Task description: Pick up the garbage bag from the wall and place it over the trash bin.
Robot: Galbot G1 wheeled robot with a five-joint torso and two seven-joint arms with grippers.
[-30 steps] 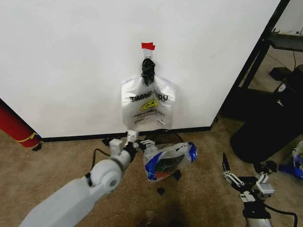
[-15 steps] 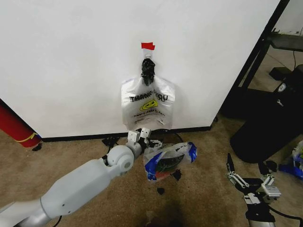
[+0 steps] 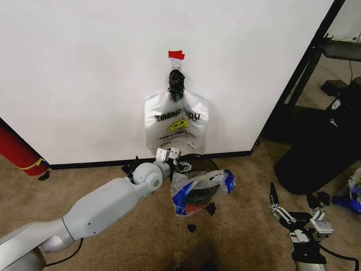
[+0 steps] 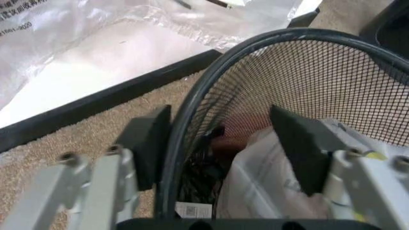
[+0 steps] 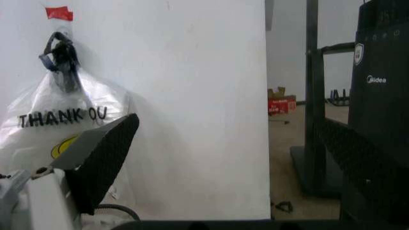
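Loose folds [image 3: 210,179] are bunched up at the trash bin's near side, so the garbage bag [image 3: 202,191] should spread out wide across the trash bin's opening when I pull it.
The garbage bag [image 3: 201,189], translucent white with blue patches, lies crumpled over the near side of the trash bin [image 3: 204,159], a black mesh basket on the carpet at the foot of the wall [image 3: 84,73]. My left gripper [image 3: 174,160] is at the bin's far rim. In the left wrist view the left gripper [image 4: 221,115] is open and straddles the mesh rim of the trash bin [image 4: 307,72], one finger outside and one inside, with white plastic [image 4: 262,191] in the bin below. My right gripper [image 3: 293,212] hangs open low at the right, away from the bin.
A bunch of same-print bags [image 3: 176,125] hangs by a black knot from a hook under red tape [image 3: 176,55]. A big black appliance [image 3: 318,144] and black shelving stand to the right, a red cylinder [image 3: 17,149] to the left. Carpet lies open in front.
My left arm has stretched forward and to the right, bringing its gripper from beside the bag up to the bin's far rim. The right gripper has shifted slightly to the right.
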